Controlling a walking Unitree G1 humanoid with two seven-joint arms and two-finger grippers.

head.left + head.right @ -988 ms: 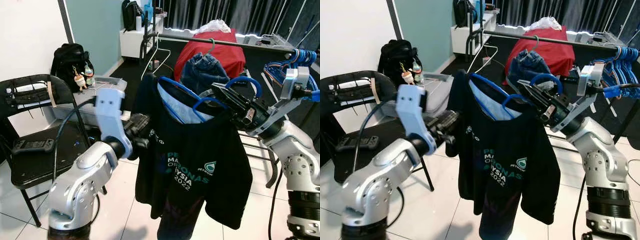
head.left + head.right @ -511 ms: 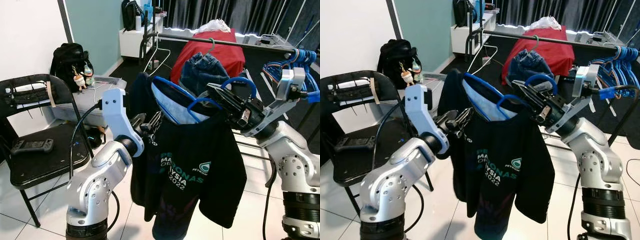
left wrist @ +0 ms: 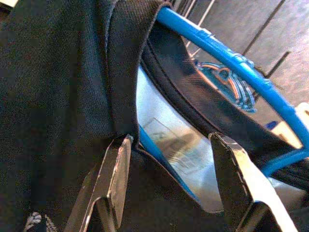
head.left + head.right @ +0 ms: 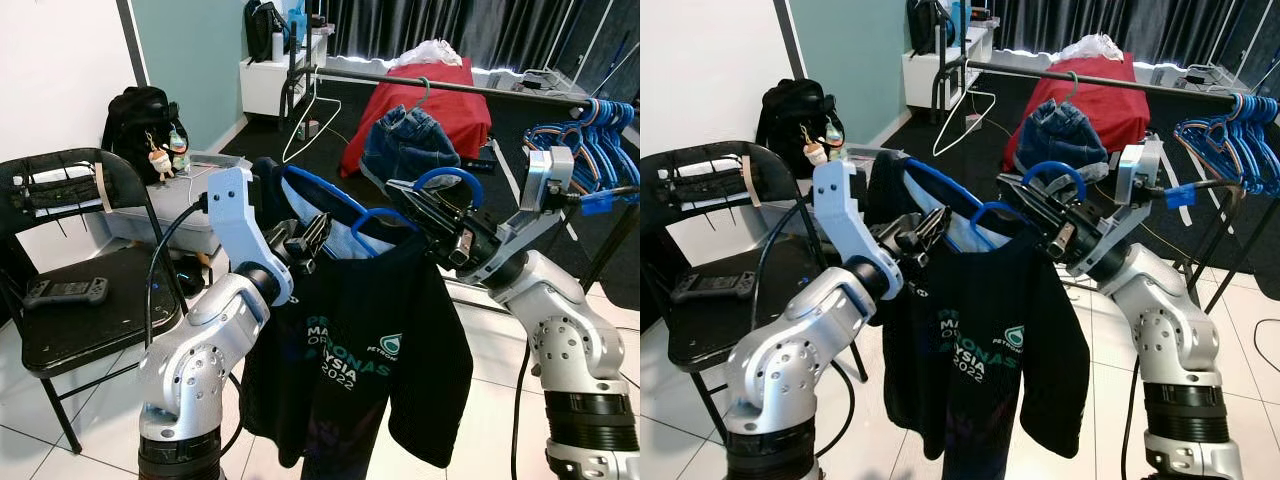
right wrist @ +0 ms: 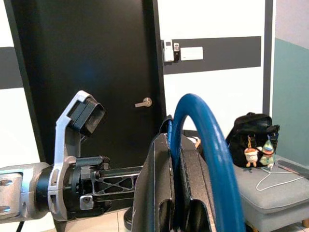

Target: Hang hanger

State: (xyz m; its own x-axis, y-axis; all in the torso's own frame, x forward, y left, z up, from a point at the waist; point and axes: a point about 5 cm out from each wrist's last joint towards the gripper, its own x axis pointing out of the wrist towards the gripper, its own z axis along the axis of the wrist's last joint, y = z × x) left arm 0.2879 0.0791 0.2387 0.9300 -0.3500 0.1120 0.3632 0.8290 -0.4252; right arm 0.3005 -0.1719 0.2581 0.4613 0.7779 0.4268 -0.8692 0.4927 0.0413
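Note:
I am to carry the black T-shirt [image 4: 355,330] by its shoulder edge. The hanger has its blue arm reaching into the T-shirt's collar, so it should move along inside when I do.
A blue plastic hanger [image 4: 322,190] carries a black T-shirt [image 4: 360,370] with teal print, held up in front of me. My right gripper [image 4: 407,198] is shut on the hanger's neck just under its hook [image 4: 450,178]; in the right wrist view the blue hook [image 5: 205,130] curves up beside the closed fingers [image 5: 161,179]. My left gripper [image 4: 316,230] is open at the shirt's collar. In the left wrist view its two fingers [image 3: 113,169] straddle the collar edge and the hanger arm [image 3: 231,63].
A clothes rail [image 4: 440,85] behind holds jeans [image 4: 405,140] and several blue hangers [image 4: 580,125]. A white hanger [image 4: 310,115] hangs at its left end. A black folding chair [image 4: 70,320] with a controller [image 4: 65,292] stands at left, beside a backpack [image 4: 140,120].
My left gripper has risen from the shirt's side to its collar. The right gripper has carried the hanger and shirt to the left and slightly lower.

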